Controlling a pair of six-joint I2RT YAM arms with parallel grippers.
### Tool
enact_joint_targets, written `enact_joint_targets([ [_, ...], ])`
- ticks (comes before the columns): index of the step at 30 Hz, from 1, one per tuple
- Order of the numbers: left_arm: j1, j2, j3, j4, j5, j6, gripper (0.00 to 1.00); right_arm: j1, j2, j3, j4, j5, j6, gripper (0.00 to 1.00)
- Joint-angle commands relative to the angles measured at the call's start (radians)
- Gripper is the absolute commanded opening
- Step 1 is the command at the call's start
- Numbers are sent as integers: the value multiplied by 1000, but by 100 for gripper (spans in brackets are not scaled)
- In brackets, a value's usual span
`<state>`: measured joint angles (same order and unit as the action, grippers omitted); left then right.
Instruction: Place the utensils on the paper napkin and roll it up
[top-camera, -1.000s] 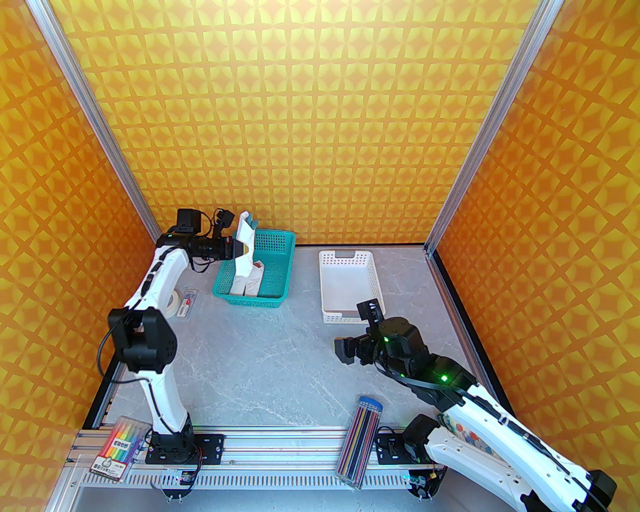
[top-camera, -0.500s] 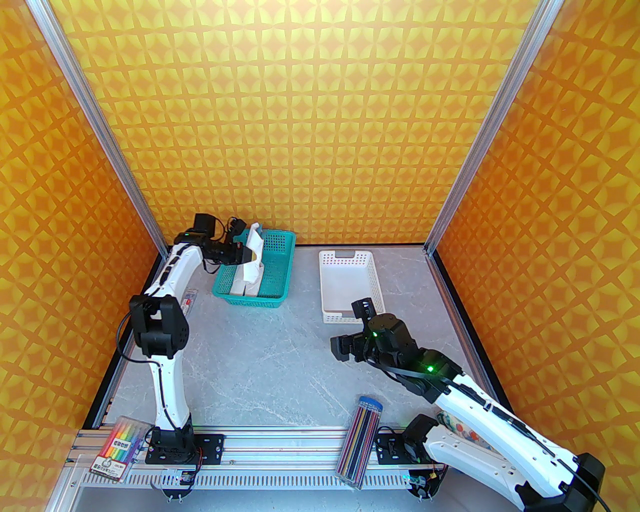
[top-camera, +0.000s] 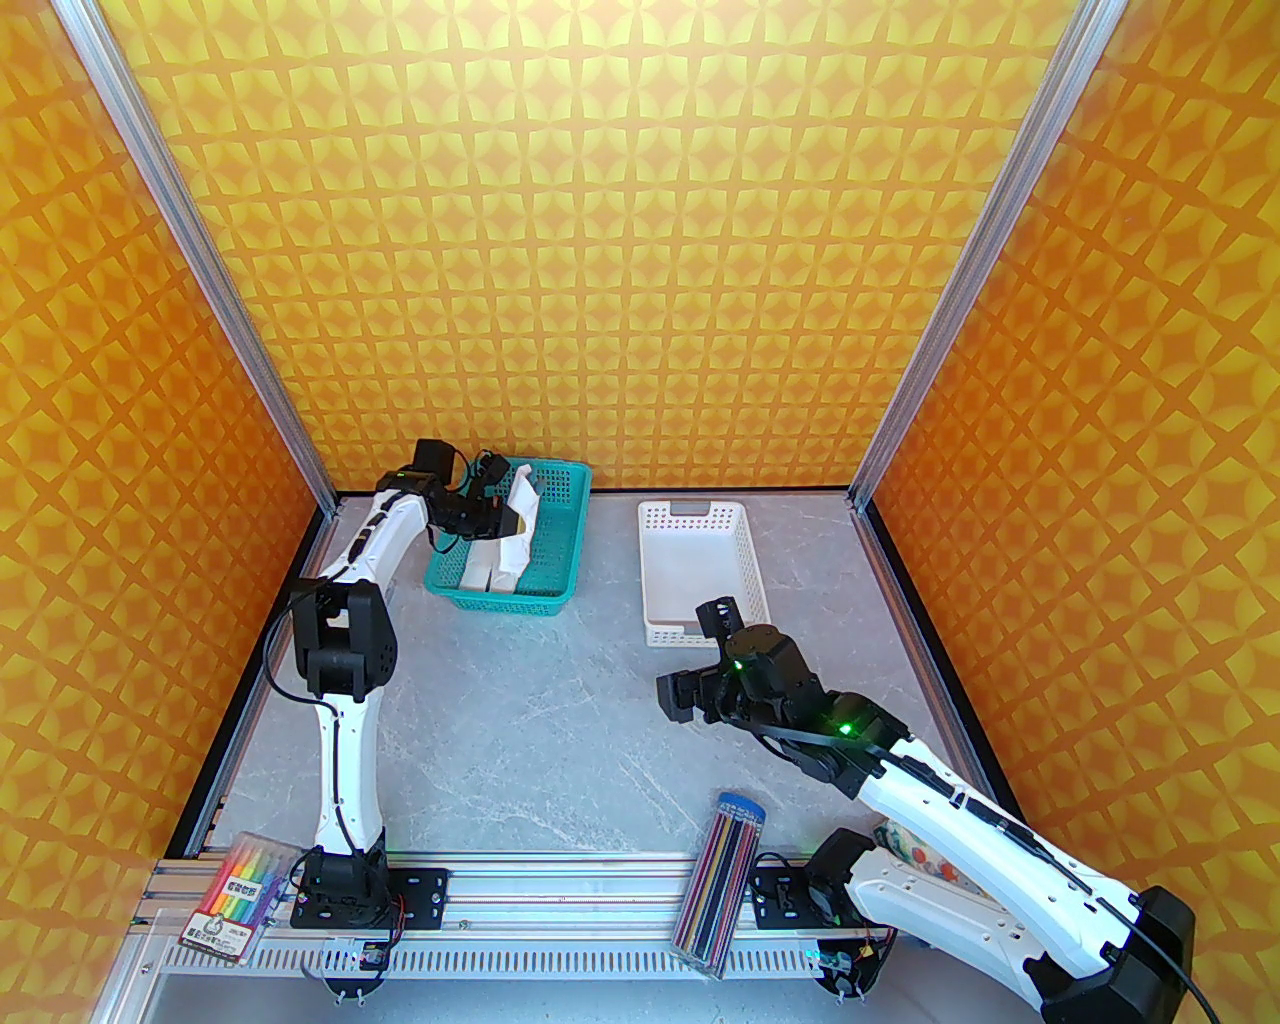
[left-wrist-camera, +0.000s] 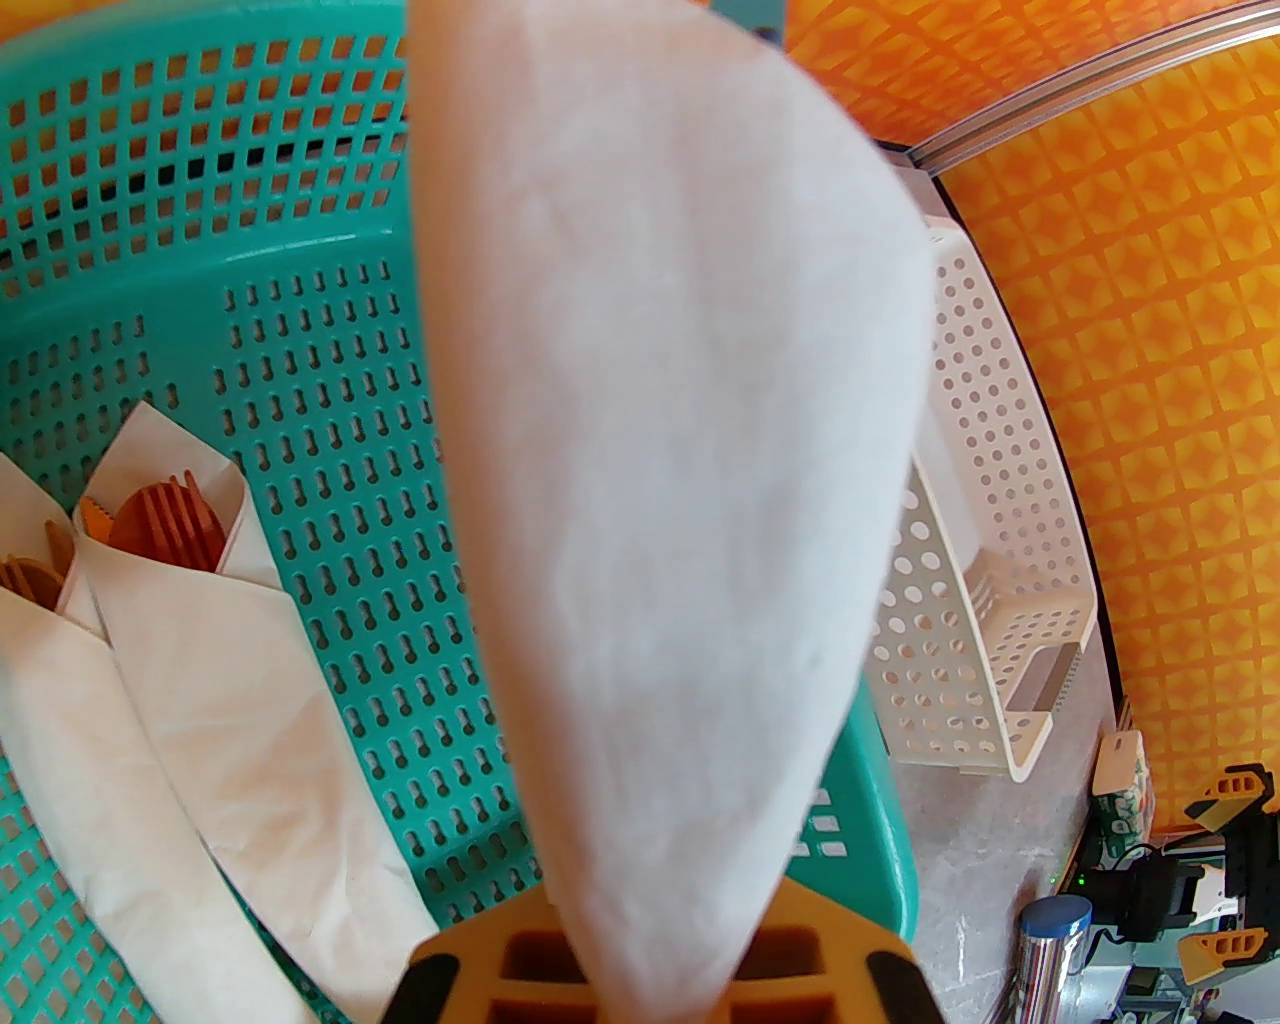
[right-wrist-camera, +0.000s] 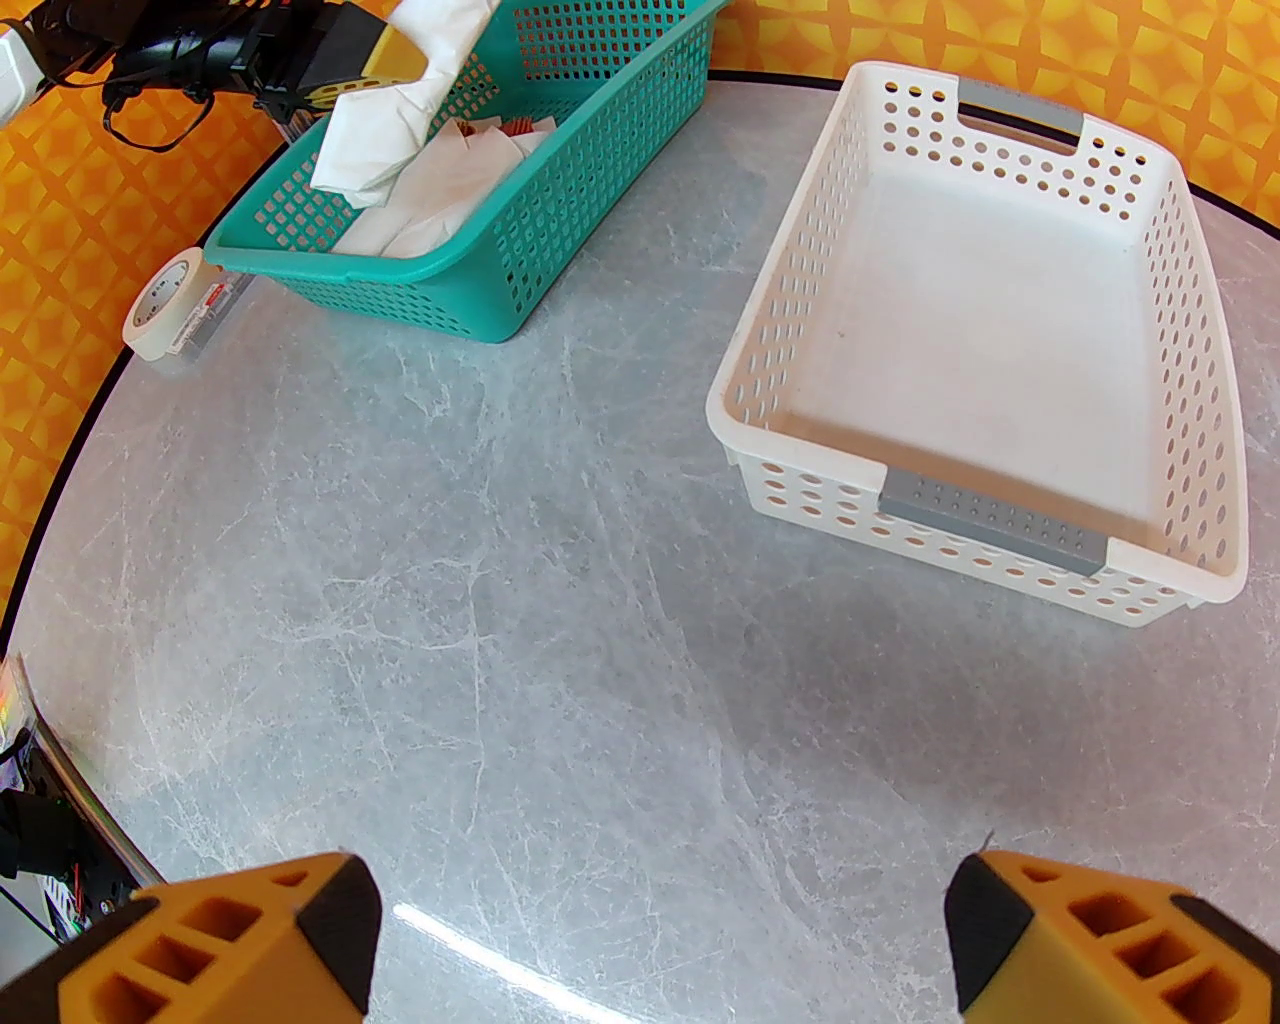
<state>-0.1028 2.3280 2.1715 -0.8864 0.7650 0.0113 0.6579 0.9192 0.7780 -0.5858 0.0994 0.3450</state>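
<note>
The paper napkin lies lengthwise like the bundles below, so the left gripper should keep going down to the empty strip of the teal basket's bottom and let go there.
My left gripper is shut on the paper napkin, a white rolled-up bundle hanging over the teal basket. In the left wrist view the paper napkin rises from between my yellow fingers above the teal basket's floor. The utensils in the paper napkin are partly hidden. Two white napkin bundles with orange-red tips lie in the basket's left part. Over the bare table, my right gripper stands open and holds nothing; its fingers frame the grey tabletop.
A white perforated basket sits right of the teal one, just beyond my right gripper. A tape roll lies left of the teal basket. A clear case of coloured pencils and a marker pack rest at the near rail.
My left arm has swung right and down, bringing the rolled napkin lower into the teal basket. The right arm has crept slightly left, gripper still open.
</note>
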Motion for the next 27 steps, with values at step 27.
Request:
enact_joint_targets([
  [27,-59,211,88,6,-22,-192,0,-6,22,-28,25,35,25,99],
])
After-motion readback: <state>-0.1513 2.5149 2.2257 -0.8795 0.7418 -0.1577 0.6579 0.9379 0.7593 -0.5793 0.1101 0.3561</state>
